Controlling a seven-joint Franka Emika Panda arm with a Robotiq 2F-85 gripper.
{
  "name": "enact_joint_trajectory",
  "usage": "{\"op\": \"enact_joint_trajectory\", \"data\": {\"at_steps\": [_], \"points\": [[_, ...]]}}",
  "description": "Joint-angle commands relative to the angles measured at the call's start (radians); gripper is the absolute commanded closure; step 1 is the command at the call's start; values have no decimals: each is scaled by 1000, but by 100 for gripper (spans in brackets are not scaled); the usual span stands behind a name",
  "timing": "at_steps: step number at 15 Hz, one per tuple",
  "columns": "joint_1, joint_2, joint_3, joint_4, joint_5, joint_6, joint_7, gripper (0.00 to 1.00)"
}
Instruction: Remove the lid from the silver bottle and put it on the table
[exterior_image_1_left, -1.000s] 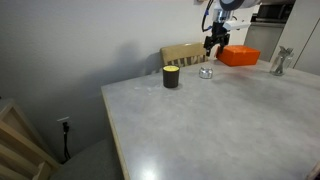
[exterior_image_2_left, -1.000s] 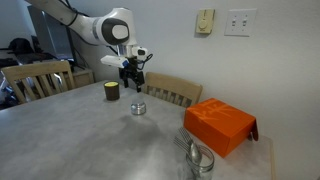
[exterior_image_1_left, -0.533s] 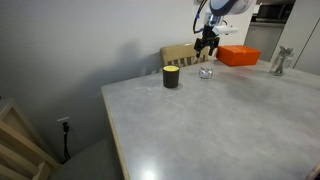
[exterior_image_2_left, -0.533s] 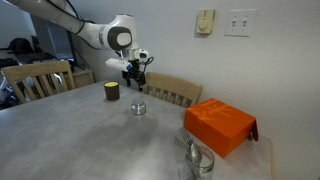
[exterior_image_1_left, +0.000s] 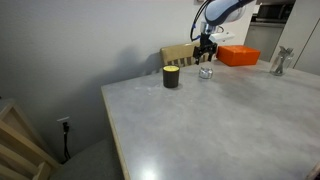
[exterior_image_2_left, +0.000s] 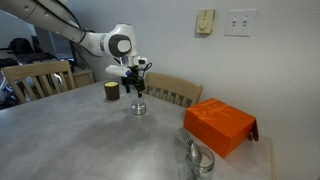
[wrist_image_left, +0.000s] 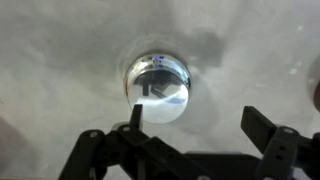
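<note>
Next, I move my gripper over until its fingers are on both sides of the lid (wrist_image_left: 158, 86) before I go down to grip it, because one of its fingers is hanging over the lid's edge (wrist_image_left: 134, 101).
The silver bottle (exterior_image_1_left: 206, 72) is a small squat shiny container standing on the pale grey table (exterior_image_1_left: 220, 120). It also shows in the other exterior view (exterior_image_2_left: 138, 107) and from above in the wrist view (wrist_image_left: 158, 86), with its round mirror-like lid on top. My gripper (exterior_image_1_left: 205, 52) hangs just above the bottle with its fingers pointing down, seen too in the other exterior view (exterior_image_2_left: 135, 87). In the wrist view the gripper (wrist_image_left: 195, 120) is open and empty, one finger over the lid's edge, the other over bare table.
A black cup with a yellowish top (exterior_image_1_left: 171, 77) stands near the bottle. An orange box (exterior_image_2_left: 220, 123) lies on the table. A shiny glass object (exterior_image_2_left: 200, 158) stands at the table's far end. Wooden chairs (exterior_image_2_left: 175, 90) stand behind the table.
My gripper has come down from well above the table to just over the silver bottle. The bottle and the cup have not moved.
</note>
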Motion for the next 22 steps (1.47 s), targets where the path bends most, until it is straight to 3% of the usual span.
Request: {"op": "enact_joint_trajectory", "data": {"at_steps": [1,5,13,22], "points": [[-3,4,-27,-16,-10,-21,42,0],[-21,-5,-41,-61,3,5,84,0],[-52,26,13,-21,91,31,67,0],[-31,41,-7,14,55,0,70,0]]}}
